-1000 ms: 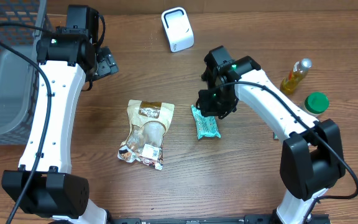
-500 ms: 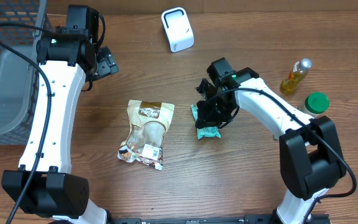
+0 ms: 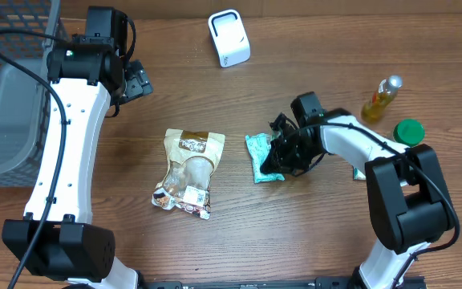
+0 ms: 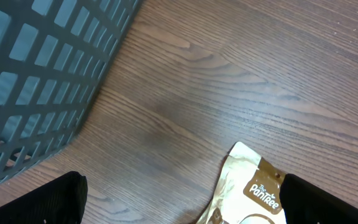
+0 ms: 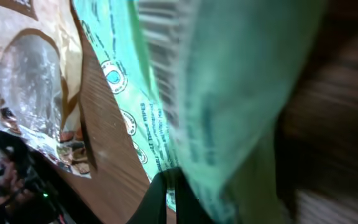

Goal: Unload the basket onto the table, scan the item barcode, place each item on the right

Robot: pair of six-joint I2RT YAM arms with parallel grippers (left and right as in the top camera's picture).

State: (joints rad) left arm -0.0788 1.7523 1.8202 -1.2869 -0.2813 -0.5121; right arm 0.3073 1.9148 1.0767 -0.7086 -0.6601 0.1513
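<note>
My right gripper's closed fingers have the green packet's edge (image 3: 274,176) leaning on them, so my right gripper should move up, leave the packet (image 3: 259,154) flat and open beside it.
A green wipes packet (image 3: 261,156) lies at mid-table, its right edge propped against my right gripper (image 3: 281,158). In the right wrist view the packet (image 5: 229,74) fills the frame, blurred barcode stripes (image 5: 160,25) on its face, and it rests over my right gripper (image 5: 171,196), whose fingers are pressed together with nothing pinched between them. The white scanner (image 3: 228,38) stands at the back. My left gripper (image 3: 139,80) hangs open near the basket; in its wrist view the left gripper (image 4: 182,199) has bare wood between its fingers (image 4: 48,202).
A tan snack bag (image 3: 188,172) lies left of the packet; its top corner (image 4: 253,193) shows by my left gripper. A grey basket (image 3: 6,80) fills the left edge. A yellow bottle (image 3: 382,96) and a green lid (image 3: 408,132) stand at the right.
My right gripper, shut throughout, swept from the packet's far end across it to its right side and dropped low. The packet shifted and its right edge lifted. The left arm stayed still.
</note>
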